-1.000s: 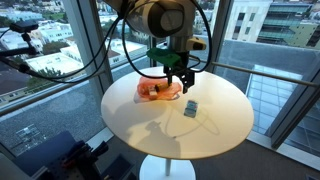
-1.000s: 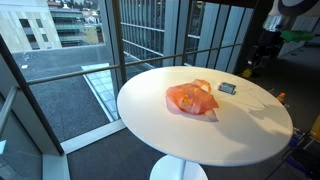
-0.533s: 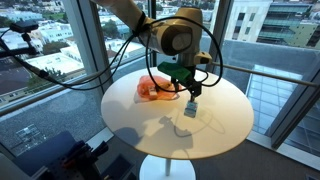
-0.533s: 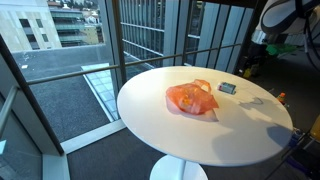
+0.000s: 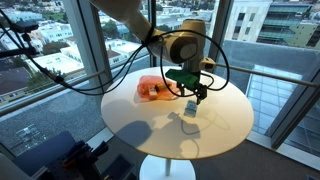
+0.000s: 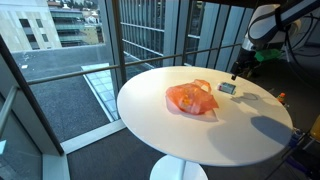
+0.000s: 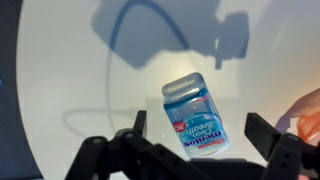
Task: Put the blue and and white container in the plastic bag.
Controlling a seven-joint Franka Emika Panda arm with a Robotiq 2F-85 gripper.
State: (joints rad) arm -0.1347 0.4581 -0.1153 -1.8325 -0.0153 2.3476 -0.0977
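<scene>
The loose sides of the orange plastic bag [image 5: 157, 88] will fold around the container when I lower it in, because the bag has a thin, crumpled edge [image 7: 298, 110].
The blue and white container [image 7: 196, 118] lies on its side on the round white table [image 5: 150, 130], a Mentos-type bottle. It also shows in both exterior views [image 5: 190, 108] [image 6: 227, 88]. My gripper [image 7: 198, 132] is open, its two fingers on either side of the container and a little above it. In an exterior view the gripper [image 5: 194, 97] hangs just over the container. The orange plastic bag [image 5: 156, 90] lies crumpled on the table beside it, also seen in the other exterior view [image 6: 191, 99].
The table [image 6: 200, 130] stands on one pedestal next to tall windows and a railing. Black cables loop from the arm over the table. Dark equipment stands on the floor near the table base [image 5: 60, 155].
The arm has come down and moved towards the container; the gripper now hangs just above it. The container and the bag have not moved.
</scene>
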